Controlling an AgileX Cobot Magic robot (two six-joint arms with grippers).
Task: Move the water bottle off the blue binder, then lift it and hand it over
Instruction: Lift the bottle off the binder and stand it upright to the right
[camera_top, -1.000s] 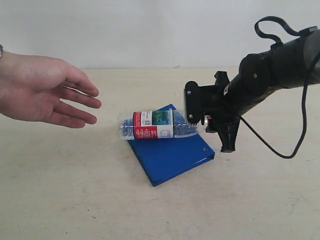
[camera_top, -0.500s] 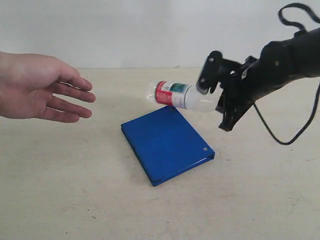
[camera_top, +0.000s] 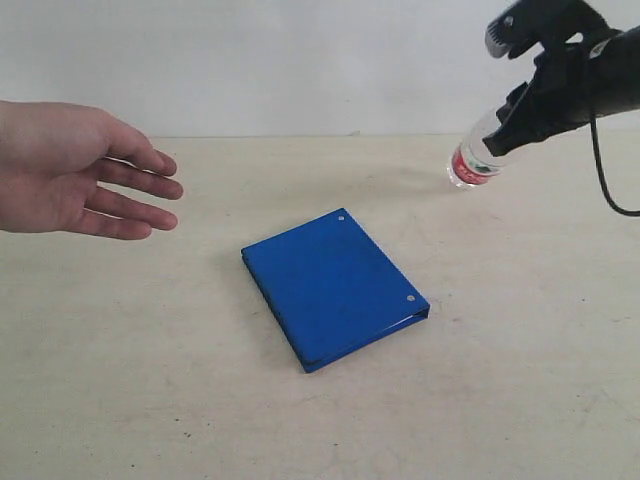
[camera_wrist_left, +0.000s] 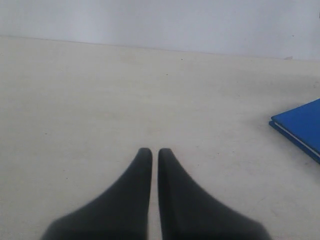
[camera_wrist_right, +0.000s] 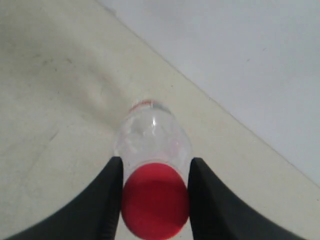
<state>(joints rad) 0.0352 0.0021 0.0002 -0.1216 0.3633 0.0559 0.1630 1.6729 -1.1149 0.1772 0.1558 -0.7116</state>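
My right gripper should keep lowering until the water bottle's base (camera_top: 467, 170) stands flat, then let go, since that base points at open table clear of the blue binder.
The water bottle (camera_top: 474, 159) hangs in the air at the back right, well clear of the blue binder (camera_top: 334, 284), and tilts down toward the table. My right gripper (camera_top: 512, 100) is shut on its cap end. In the right wrist view the black fingers (camera_wrist_right: 116, 175) press on both sides of the bottle's red cap (camera_wrist_right: 155, 206). The binder lies flat mid-table with nothing on it. My left gripper (camera_wrist_left: 151, 151) is shut and holds nothing, low over bare table with a corner of the binder (camera_wrist_left: 302, 125) off to one side.
A person's open hand (camera_top: 80, 175) reaches in from the left edge, palm turned toward the middle, above the table. A pale wall runs behind the beige table (camera_top: 150, 380). A black cable (camera_top: 605, 185) loops below the right arm.
The right gripper has lifted the bottle off the binder and swung it up and to the back right. The person's hand has drawn back slightly to the left.
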